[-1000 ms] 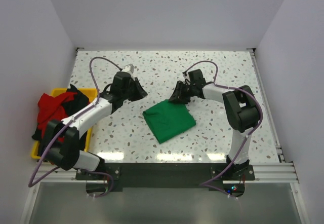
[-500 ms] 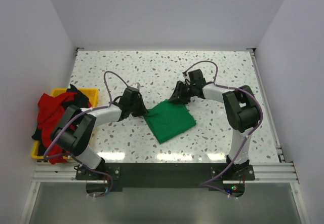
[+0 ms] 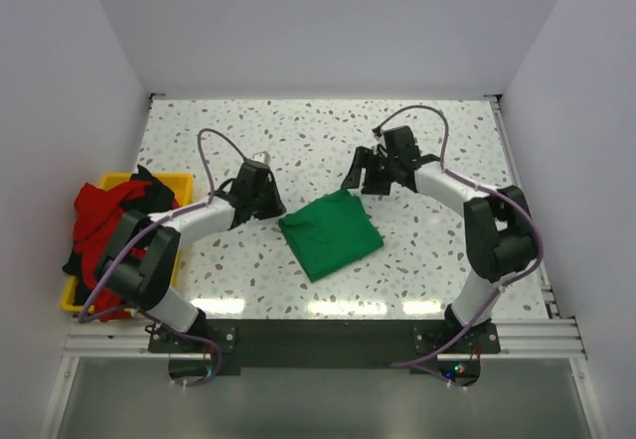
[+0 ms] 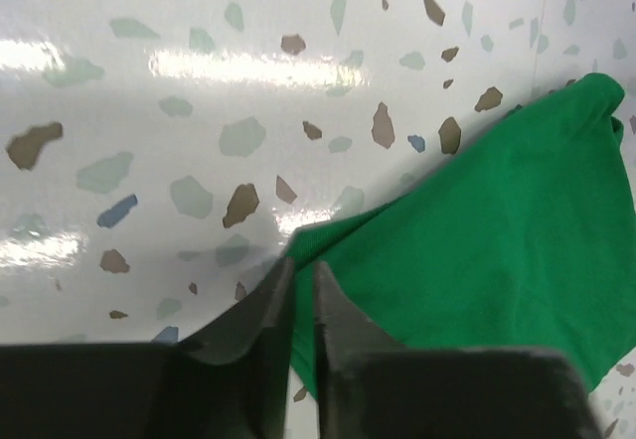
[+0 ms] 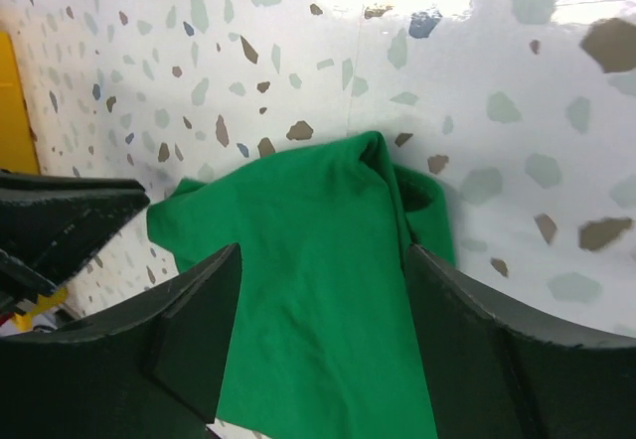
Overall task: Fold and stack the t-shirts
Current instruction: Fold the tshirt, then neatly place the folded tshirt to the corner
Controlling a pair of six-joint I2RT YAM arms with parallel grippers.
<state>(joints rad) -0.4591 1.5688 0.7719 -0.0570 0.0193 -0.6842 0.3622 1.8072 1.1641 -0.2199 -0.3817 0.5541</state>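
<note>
I should back my left gripper off and slide the folded green t-shirt point(image 3: 331, 235) to the table's far corner point(image 3: 467, 126) with my right gripper before folding another, because that t-shirt fills the middle of the table.
The bright green t-shirt point(image 3: 333, 232) lies folded into a rough square at the table's middle. My left gripper point(image 3: 270, 204) is low at its left corner. In the left wrist view the fingers point(image 4: 301, 275) are closed to a narrow slit, with the green shirt's point(image 4: 497, 220) corner edge between them. My right gripper point(image 3: 360, 174) hovers over the shirt's far corner. In the right wrist view it point(image 5: 323, 250) is wide open and empty, with the shirt point(image 5: 308, 300) below. Red point(image 3: 99, 211) and black point(image 3: 149, 183) t-shirts are heaped in the bin at the left.
A yellow plastic bin point(image 3: 70, 298) stands at the table's left edge, and its side shows in the right wrist view point(image 5: 10, 91). White walls close in the back and both sides. The left gripper's body shows in the right wrist view point(image 5: 60, 225).
My left arm swung in from the back down to the shirt's left corner. My right gripper lifted off the far corner and drew back to the upper right. The shirt barely moved.
</note>
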